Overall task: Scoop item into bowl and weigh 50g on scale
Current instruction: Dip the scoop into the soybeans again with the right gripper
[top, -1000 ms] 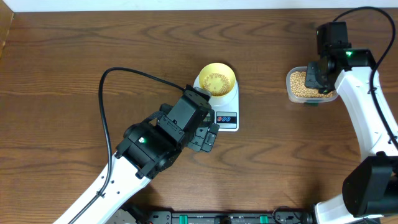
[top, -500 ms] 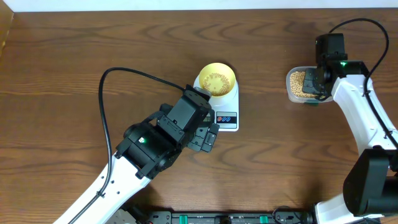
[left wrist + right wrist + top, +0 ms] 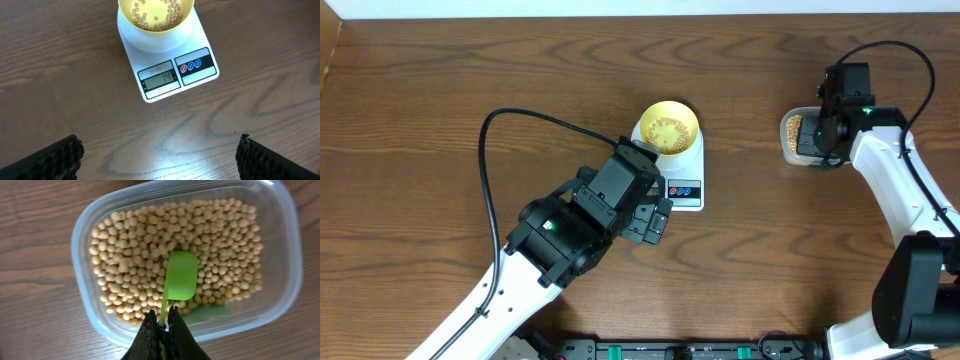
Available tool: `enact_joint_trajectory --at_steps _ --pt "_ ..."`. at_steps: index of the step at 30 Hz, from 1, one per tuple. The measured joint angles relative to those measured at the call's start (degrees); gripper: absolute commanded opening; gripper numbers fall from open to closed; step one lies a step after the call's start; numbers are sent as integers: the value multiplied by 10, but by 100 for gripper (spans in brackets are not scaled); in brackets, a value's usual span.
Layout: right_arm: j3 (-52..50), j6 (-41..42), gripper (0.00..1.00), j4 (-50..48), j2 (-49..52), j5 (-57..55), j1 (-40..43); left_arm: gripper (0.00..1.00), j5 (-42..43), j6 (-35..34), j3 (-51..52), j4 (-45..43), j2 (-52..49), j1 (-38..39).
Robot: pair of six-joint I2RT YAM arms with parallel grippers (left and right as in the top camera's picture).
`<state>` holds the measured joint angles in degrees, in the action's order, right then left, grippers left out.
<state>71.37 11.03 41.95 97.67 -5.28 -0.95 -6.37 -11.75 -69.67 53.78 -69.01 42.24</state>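
Note:
The scoop points steeply down and its empty head (image 3: 182, 275) is in the beans, so the robot's right gripper should first tilt the head level under the beans (image 3: 212, 272) and then lift.
The pale yellow bowl (image 3: 668, 127) stands on the white scale (image 3: 691, 160) and holds a thin layer of beans (image 3: 156, 11). In the left wrist view the scale (image 3: 165, 65) shows its display (image 3: 159, 78) reading 14. My left gripper (image 3: 159, 157) is open and empty over the bare table in front of the scale. My right gripper (image 3: 162, 322) is shut on the handle of a green scoop (image 3: 181, 275). The scoop's empty head rests on the beans (image 3: 145, 245) in a clear plastic tub (image 3: 92, 322). The tub (image 3: 792, 136) sits at the right of the table.
Wood-grain table (image 3: 440, 110) all around. The left arm's body (image 3: 585, 220) and its black cable (image 3: 510, 125) lie left of the scale. The right arm (image 3: 905, 190) runs along the right edge.
My right gripper with the scoop has shifted left and down over the tub. The left arm, bowl and scale have not moved.

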Motion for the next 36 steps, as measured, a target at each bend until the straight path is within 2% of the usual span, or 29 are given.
enact_joint_trajectory --at_steps 5,19,36 --pt "0 -2 1 0 0 46 22 100 0 0 0 0 0 0" --pt "-4 -12 1 0 0 243 148 100 0 0 0 0 0 0" --pt "-4 -26 1 -28 45 350 158 100 0 0 0 0 0 0"
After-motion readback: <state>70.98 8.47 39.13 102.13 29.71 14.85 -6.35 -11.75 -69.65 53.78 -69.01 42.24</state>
